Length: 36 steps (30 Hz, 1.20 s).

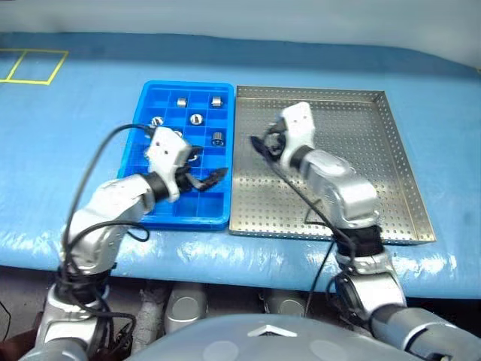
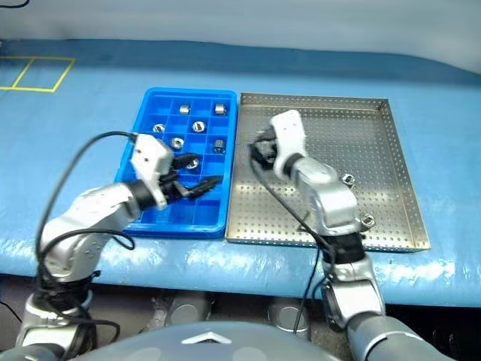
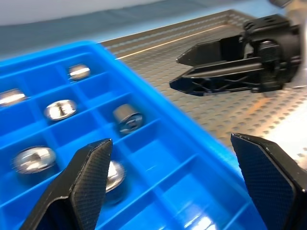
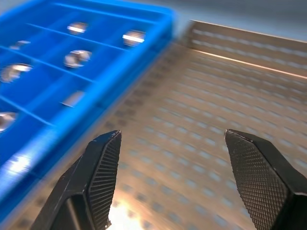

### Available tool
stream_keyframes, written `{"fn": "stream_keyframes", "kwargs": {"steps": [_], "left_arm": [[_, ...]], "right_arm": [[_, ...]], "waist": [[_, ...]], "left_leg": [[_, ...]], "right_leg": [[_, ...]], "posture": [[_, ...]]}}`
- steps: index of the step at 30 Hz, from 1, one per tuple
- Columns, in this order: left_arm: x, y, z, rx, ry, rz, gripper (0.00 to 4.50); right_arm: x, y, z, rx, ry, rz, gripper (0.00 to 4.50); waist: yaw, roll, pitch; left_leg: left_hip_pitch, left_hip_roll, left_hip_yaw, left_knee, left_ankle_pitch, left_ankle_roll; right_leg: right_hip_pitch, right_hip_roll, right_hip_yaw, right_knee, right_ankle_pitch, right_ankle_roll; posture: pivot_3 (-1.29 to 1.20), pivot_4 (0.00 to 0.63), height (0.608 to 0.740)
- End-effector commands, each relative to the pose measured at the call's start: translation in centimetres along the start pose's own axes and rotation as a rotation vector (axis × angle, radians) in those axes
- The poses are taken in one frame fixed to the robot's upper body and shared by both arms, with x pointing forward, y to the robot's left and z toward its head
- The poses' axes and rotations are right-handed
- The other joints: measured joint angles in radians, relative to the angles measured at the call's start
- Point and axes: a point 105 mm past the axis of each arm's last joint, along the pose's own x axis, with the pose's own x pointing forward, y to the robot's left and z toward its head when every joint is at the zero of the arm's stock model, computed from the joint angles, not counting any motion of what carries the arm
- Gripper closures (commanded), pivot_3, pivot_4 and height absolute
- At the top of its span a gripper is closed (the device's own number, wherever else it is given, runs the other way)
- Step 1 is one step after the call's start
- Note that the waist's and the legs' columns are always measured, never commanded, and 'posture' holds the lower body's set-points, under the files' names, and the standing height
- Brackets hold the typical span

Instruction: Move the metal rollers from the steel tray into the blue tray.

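Note:
The steel tray's farther roller [image 2: 348, 180] is clear of the nearer one, so the robot's open right gripper should keep heading toward that farther roller and close around its sides.
The blue tray [image 1: 204, 207] lies left of the steel tray [image 1: 379, 162], their long sides touching. Several shiny metal rollers [image 2: 198, 126] sit in the blue tray's far compartments. Two more rollers [image 2: 347, 179] lie on the steel tray's perforated floor beside my right arm, one nearer the front rim [image 2: 367, 220]. My left gripper [image 1: 207, 168] is open above the blue tray's right side, with nothing between its fingers. My right gripper [image 1: 260, 143] is open and empty over the steel tray's left part, close to the blue tray's edge [image 4: 144, 43]. It also appears in the left wrist view [image 3: 192, 72].
Both trays rest on a light-blue table cover [image 1: 75, 150]. Yellow tape lines [image 1: 34, 66] mark its far left corner. The table's front edge [image 1: 225, 263] runs just below the trays. Black cables [image 1: 90, 180] loop from both wrists.

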Motion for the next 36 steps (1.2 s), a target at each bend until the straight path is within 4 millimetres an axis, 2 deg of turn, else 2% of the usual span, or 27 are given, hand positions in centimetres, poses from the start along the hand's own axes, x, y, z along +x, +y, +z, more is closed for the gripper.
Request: {"fn": "stream_keyframes", "kwargs": {"steps": [1,6,13,19,28,31,35,36], "left_arm": [[2.1,-1.8,1.2,0.045,-0.045,-0.109,0.17],[5.3,-3.1,2.4,0.093,-0.065,-0.192,0.17],[7.8,-5.0,3.0,0.133,-0.060,-0.298,0.17],[7.9,-5.8,2.7,0.140,-0.055,-0.336,0.17],[7.3,-5.1,2.3,0.135,-0.044,-0.305,0.17],[7.2,-5.0,2.3,0.133,-0.043,-0.297,0.17],[7.1,-4.9,2.1,0.128,-0.038,-0.289,0.17],[7.0,-4.8,2.0,0.128,-0.037,-0.287,0.17]], "right_arm": [[-2.6,-3.4,1.0,0.042,-0.048,-0.211,0.88],[-3.7,-4.8,-0.9,0.117,-0.004,-0.287,0.88],[-4.0,-5.5,-3.0,0.151,0.043,-0.338,0.88],[-3.8,-6.2,-3.8,0.188,0.059,-0.359,0.88],[-3.1,-6.7,-5.5,0.187,0.119,-0.372,0.88],[-3.1,-7.0,-5.7,0.186,0.121,-0.389,1.50],[-3.0,-7.0,-5.4,0.189,0.110,-0.388,2.78],[-3.1,-7.0,-5.3,0.180,0.108,-0.389,2.79]], "waist": [[-0.019,0.001,0.000],[-0.066,0.002,-0.001],[-0.099,0.002,-0.001],[-0.109,0.002,-0.001],[-0.116,0.002,-0.001],[-0.116,0.002,-0.001],[-0.116,0.002,-0.001],[-0.116,0.002,-0.001]], "left_leg": [[0.000,0.000,0.000,0.000,0.000,0.000],[0.002,0.001,0.000,0.000,0.000,0.000],[0.002,0.001,0.001,0.001,0.000,0.000],[0.001,0.000,0.001,0.001,0.000,0.001],[0.001,0.000,0.001,0.001,0.000,0.001],[0.002,0.000,0.001,0.001,0.000,0.001],[0.002,0.000,0.001,0.001,0.000,0.001],[0.002,0.000,0.001,0.001,0.000,0.001]], "right_leg": [[0.000,0.001,0.000,0.001,0.000,0.000],[0.000,0.002,0.001,0.003,-0.003,0.004],[0.000,0.002,0.003,0.003,-0.003,0.005],[0.000,0.002,0.003,0.003,-0.003,0.005],[0.000,0.002,0.003,0.003,-0.003,0.006],[0.000,0.002,0.003,0.003,-0.003,0.006],[0.001,0.002,0.003,0.003,-0.003,0.006],[0.001,0.002,0.003,0.003,-0.003,0.006]], "posture": [[-0.01,0.150,0.740],[-0.06,0.150,0.740],[-0.09,0.150,0.740],[-0.10,0.150,0.740],[-0.06,0.150,0.740],[-0.06,0.150,0.740],[-0.06,0.150,0.740],[-0.06,0.150,0.740]]}}
